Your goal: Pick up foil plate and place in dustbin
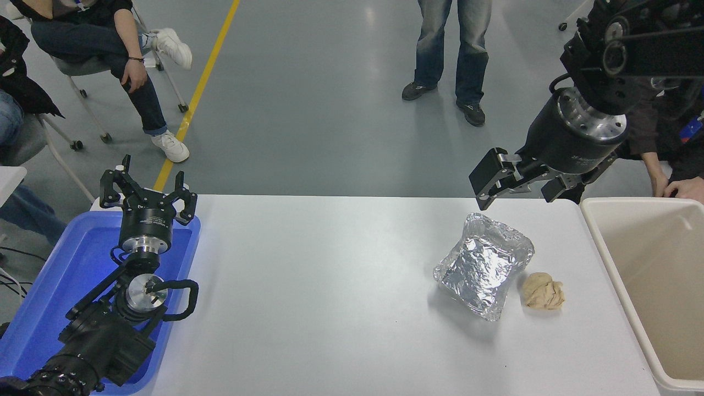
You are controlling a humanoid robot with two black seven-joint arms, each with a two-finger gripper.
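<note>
My gripper will lift the foil plate by one rim and the foil plate will stay spread, because the foil plate's near corner [490, 314] stays up by itself over a shadow.
The foil plate [484, 264], a crinkled, flattened silver sheet, lies on the white table [330, 286] at the right of middle. The dustbin [649, 275], a large cream bin, stands at the table's right edge. My right gripper [520, 190] is open and empty. It hangs above the table's far edge, just beyond and above the foil plate, not touching it. My left gripper [148, 190] is open and parked at the lower left over a blue tray.
A small crumpled tan paper wad [543, 291] lies just right of the foil plate. The blue tray [38, 308] sits at the table's left end. People sit and stand beyond the far edge; a hand [685, 188] rests near the bin's far rim.
</note>
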